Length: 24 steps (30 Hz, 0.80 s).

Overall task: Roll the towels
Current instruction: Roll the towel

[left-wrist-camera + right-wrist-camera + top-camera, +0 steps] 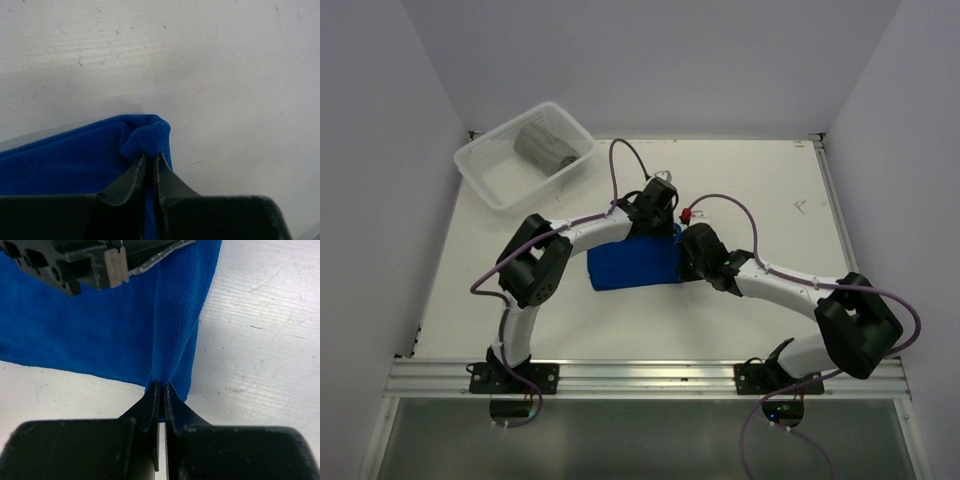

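Note:
The robot's right gripper is pinching the blue towel's upper fold, and the under layer (pixel 188 378) sticks out beyond its fingers. So next the right gripper opens and grabs both layers (pixel 176 371) together.
The blue towel (pixel 635 264) lies on the white table at the middle, its right edge folded over. My left gripper (pixel 660 222) is shut on its far right corner, which bunches up between the jaws in the left wrist view (pixel 145 140). My right gripper (pixel 682 262) is shut on the near right corner of the same towel, seen pinched in the right wrist view (pixel 172 350). The left gripper (pixel 125 257) shows at the top of the right wrist view. The grey towel (pixel 542 146) lies rolled up inside the basket.
A translucent white ribbed plastic basket (pixel 485 170) stands at the table's far left corner. Grey walls close in on three sides. A metal rail (pixel 640 376) runs along the near edge by the arm bases.

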{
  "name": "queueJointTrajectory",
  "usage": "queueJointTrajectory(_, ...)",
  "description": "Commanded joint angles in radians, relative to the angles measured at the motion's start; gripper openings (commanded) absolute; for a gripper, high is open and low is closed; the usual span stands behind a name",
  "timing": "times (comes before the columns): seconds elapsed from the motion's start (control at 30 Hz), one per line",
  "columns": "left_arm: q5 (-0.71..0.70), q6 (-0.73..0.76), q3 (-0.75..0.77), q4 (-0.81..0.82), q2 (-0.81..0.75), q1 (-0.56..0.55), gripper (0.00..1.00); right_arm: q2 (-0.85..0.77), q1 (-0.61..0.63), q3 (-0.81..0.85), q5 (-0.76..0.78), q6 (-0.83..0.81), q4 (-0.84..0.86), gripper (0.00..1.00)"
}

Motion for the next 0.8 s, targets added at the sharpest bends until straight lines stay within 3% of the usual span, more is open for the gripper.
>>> queueJointTrajectory(0.0, -0.010, 0.012, -0.023, 0.078, -0.069, 0.028, 0.00, 0.020, 0.010, 0.039, -0.038, 0.016, 0.020, 0.00)
queueJointTrajectory(0.63, -0.005, 0.086, -0.097, 0.124, -0.057, 0.063, 0.00, 0.125, 0.012, 0.059, -0.085, 0.060, 0.086, 0.00)
queueJointTrajectory(0.77, 0.004, 0.091, -0.116, 0.148, -0.046, 0.071, 0.00, 0.112, 0.010, 0.076, -0.100, 0.066, 0.064, 0.07)
